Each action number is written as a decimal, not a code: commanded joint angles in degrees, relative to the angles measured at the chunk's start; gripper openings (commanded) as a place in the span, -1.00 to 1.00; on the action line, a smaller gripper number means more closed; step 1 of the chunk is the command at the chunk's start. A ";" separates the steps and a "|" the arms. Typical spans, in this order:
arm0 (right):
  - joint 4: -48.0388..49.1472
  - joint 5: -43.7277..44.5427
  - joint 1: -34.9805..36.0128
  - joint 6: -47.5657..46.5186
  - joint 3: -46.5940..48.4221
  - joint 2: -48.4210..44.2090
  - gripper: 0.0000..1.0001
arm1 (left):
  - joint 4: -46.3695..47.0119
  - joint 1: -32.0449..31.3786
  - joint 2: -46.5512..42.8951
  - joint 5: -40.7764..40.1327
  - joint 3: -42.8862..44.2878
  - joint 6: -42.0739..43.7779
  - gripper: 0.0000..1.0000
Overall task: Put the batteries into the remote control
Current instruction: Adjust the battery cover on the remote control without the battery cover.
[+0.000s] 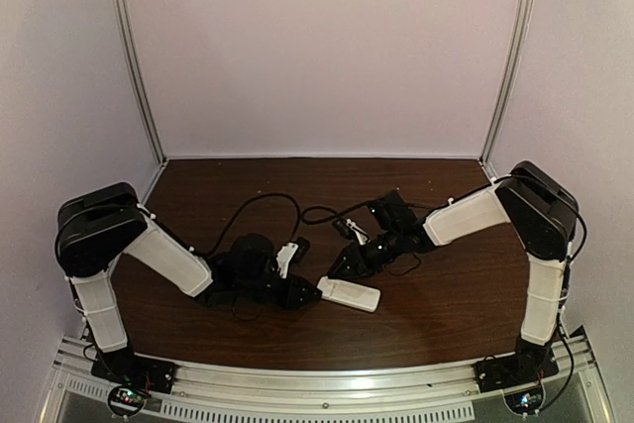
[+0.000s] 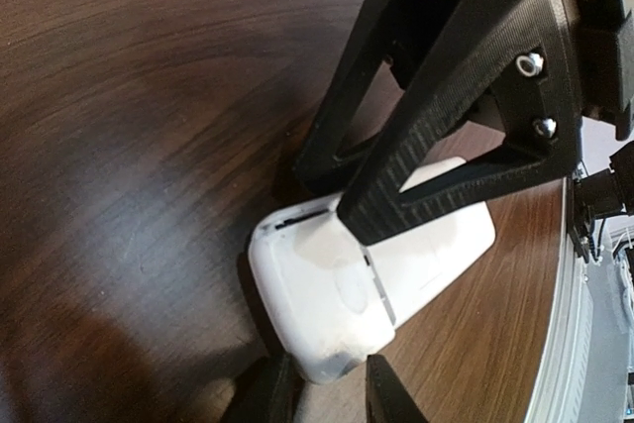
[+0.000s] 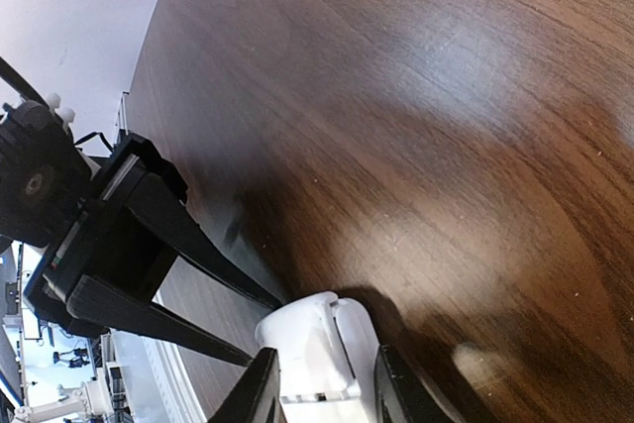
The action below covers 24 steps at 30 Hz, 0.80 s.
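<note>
Next, I open my left gripper around the remote's end while my right gripper presses the cover flat (image 2: 332, 284), because the cover is slanted with a gap (image 2: 301, 215) along the remote's edge.
The white remote control (image 1: 352, 294) lies back up on the brown table (image 1: 446, 314), between the two arms. In the left wrist view its near end (image 2: 327, 294) sits between the tips of my left gripper (image 2: 332, 388), which touch it on both sides. A seam crosses its back. My right gripper (image 3: 322, 388) is at the same end of the remote (image 3: 317, 344). The right gripper's black fingers (image 2: 446, 146) rest over the remote in the left wrist view. The left gripper's fingers (image 3: 178, 245) show in the right wrist view. In the top view the left gripper (image 1: 312, 289) and right gripper (image 1: 342, 266) meet at the remote. No batteries are in view.
Black cables (image 1: 267, 200) loop on the table behind the grippers. An aluminium rail (image 1: 327, 383) runs along the near edge. Pale walls with metal posts (image 1: 134, 56) close in the back and sides.
</note>
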 commanded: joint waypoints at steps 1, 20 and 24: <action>-0.34 -0.59 0.33 -1.30 1.39 1.20 -0.32 | 0.92 -0.26 0.64 -0.73 1.35 1.57 -0.49; -2.16 -0.29 -0.33 -2.30 1.82 -0.27 -0.21 | -3.44 -0.20 0.82 -2.47 3.96 4.47 -0.35; -1.97 -0.54 -0.47 -2.29 1.63 -0.49 -0.21 | -3.48 -0.45 0.73 -2.26 3.75 5.28 -0.24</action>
